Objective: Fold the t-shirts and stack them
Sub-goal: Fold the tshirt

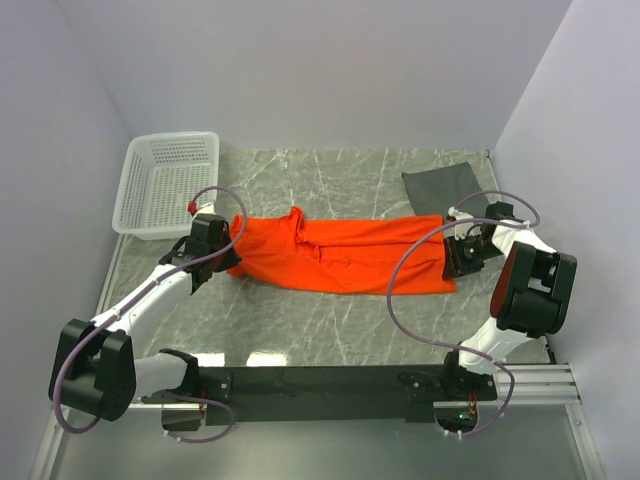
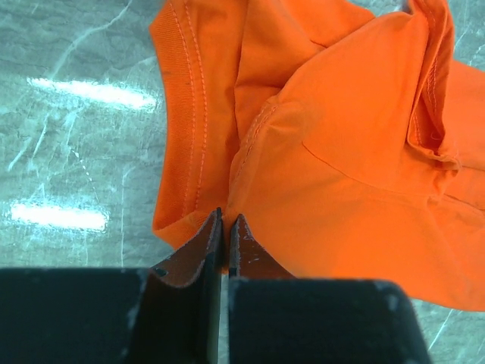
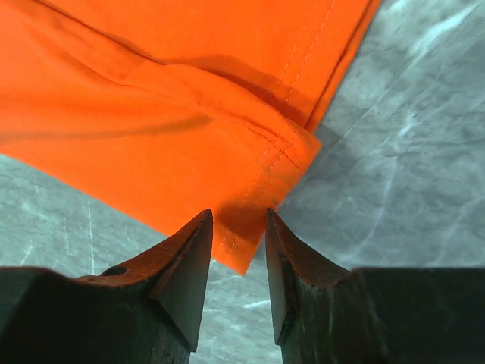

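Note:
The t-shirt's other end is in my left gripper, with the orange t-shirt's hemmed corner loose (image 1: 449, 286). Next, my right gripper pinches that corner before both grippers pull the t-shirt closer.
The orange t-shirt (image 1: 340, 255) lies across the middle of the table as a long band. My left gripper (image 1: 232, 250) is at its left end. In the left wrist view that gripper (image 2: 228, 216) is shut on the edge of the orange t-shirt (image 2: 341, 152), with a thin fold of cloth between the pads. My right gripper (image 1: 455, 262) is at the shirt's right end. In the right wrist view it (image 3: 238, 216) stands open, and the hemmed corner of the orange t-shirt (image 3: 151, 114) reaches between the fingertips without being pinched. The dark grey t-shirt (image 1: 440, 188) lies flat at the back right.
A white lattice basket (image 1: 165, 185) stands at the back left corner. Walls close in the grey marble table (image 1: 330, 330) on the left, back and right. The arms' black base rail (image 1: 320, 382) runs along the near edge.

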Robot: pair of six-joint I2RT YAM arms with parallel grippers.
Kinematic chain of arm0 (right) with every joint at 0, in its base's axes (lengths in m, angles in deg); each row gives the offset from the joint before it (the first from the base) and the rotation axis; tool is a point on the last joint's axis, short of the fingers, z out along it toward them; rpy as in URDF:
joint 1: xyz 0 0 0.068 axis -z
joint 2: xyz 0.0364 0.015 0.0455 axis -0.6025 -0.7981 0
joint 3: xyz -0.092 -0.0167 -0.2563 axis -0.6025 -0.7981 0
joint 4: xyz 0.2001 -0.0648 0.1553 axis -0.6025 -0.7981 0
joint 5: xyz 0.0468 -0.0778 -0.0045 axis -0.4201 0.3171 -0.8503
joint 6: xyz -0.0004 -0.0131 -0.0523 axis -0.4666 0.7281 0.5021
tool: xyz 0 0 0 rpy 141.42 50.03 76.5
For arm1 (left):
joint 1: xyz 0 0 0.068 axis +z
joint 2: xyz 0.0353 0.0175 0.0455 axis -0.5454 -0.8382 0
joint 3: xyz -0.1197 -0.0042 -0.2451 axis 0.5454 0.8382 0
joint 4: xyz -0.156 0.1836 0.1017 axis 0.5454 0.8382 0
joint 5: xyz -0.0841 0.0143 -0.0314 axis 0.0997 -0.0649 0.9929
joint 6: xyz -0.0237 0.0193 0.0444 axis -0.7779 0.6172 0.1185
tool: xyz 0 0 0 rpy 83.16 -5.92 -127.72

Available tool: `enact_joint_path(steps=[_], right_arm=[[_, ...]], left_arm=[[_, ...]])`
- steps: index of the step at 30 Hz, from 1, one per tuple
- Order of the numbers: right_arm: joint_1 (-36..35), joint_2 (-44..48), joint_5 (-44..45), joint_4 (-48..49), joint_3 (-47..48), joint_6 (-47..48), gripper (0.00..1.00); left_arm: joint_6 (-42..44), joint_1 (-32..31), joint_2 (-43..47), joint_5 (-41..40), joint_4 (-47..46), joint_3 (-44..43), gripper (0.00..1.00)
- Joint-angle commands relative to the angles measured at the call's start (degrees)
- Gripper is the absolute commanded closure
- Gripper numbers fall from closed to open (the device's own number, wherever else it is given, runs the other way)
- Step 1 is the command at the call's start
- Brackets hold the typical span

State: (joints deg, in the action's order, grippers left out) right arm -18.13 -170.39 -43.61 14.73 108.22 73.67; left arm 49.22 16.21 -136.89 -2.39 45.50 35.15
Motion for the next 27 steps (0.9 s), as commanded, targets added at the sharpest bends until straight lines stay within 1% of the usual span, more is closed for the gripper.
enact_joint_path(steps=[1, 8, 11, 14, 18, 21, 22, 24, 25, 27], right_arm=[[0.3, -1.1, 0.1, 0.7, 1.6, -2.2, 0.59], [0.3, -0.6, 3.2, 1.8, -0.1, -2.6, 0.58], [0.2, 1.1, 4.3, 2.9, -1.1, -3.0, 0.55], [0.3, 1.5, 3.9, 2.3, -1.0, -3.0, 0.55], [0.3, -0.8, 2.3, 1.4, -0.5, -3.1, 0.55], [0.3, -1.6, 0.8, 0.7, -0.3, -2.8, 0.63], [0.3, -1.3, 0.5, 0.4, -0.2, -2.7, 0.70], [0.2, -0.2, 0.6, 0.6, -0.4, -2.4, 0.80], [0.4, 1.4, 0.9, 0.9, -0.6, -2.6, 0.90], [0.3, 3.3, 1.3, 1.4, -1.1, -2.4, 0.99]], left_arm=[[-0.8, 0.1, 2.0, 0.8, -0.8, 0.4, 0.98], [-0.9, 0.1, 2.9, 0.8, -0.5, 0.4, 0.99], [-0.9, 0.1, 3.3, 0.8, -0.1, 0.4, 0.99], [-0.9, 0.1, 3.6, 1.0, -0.2, 0.4, 0.99], [-1.0, 0.1, 3.5, 1.3, -0.3, 0.4, 0.99], [-1.0, 0.1, 3.7, 1.4, -0.3, 0.6, 0.99], [-1.0, 0.1, 3.9, 1.4, -0.3, 0.5, 0.99], [-1.2, 0.2, 4.2, 1.4, -0.1, 0.5, 0.99], [-1.2, 0.1, 4.6, 1.2, 0.0, 0.5, 0.99], [-1.6, 0.1, 5.1, 1.1, 0.0, 0.8, 0.99]])
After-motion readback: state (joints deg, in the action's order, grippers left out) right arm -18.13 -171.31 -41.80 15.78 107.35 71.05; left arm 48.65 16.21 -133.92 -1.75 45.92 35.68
